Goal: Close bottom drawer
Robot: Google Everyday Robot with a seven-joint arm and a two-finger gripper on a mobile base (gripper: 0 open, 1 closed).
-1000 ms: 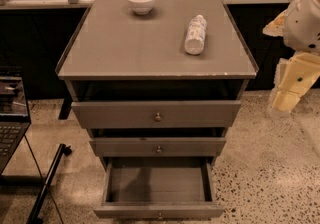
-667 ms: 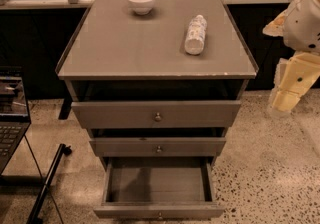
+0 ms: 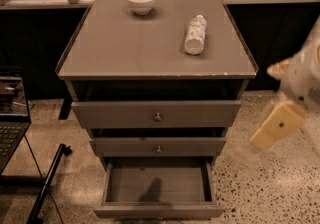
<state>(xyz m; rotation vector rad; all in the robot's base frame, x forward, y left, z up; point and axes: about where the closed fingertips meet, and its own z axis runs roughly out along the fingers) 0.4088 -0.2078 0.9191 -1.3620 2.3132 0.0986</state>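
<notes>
Straight sides (image 3: 208, 181) run back under the middle drawer, so the bottom drawer (image 3: 160, 210) will slide in squarely when the robot's gripper pushes its front corner.
The grey-brown cabinet (image 3: 155, 43) has three drawers. The bottom drawer (image 3: 158, 211) is pulled far out toward me, and its inside (image 3: 157, 184) shows empty with a shadow on the floor of it. Its small round knob (image 3: 160, 214) is at the lower edge of the view. The middle drawer (image 3: 158, 146) and the top drawer (image 3: 156, 114) stand out only a little. My gripper (image 3: 278, 125) is a cream and white shape to the right of the cabinet, level with the upper two drawers and well apart from the bottom drawer.
A white bowl (image 3: 141, 1) and a bottle lying on its side (image 3: 195, 34) rest on the cabinet top. A laptop (image 3: 11, 113) is at the left edge, with a dark stand leg (image 3: 47, 183) below it. The floor (image 3: 265, 188) is speckled stone. A railing runs behind.
My arm has moved down and slightly left, closer to the cabinet's right side. The drawers have not moved.
</notes>
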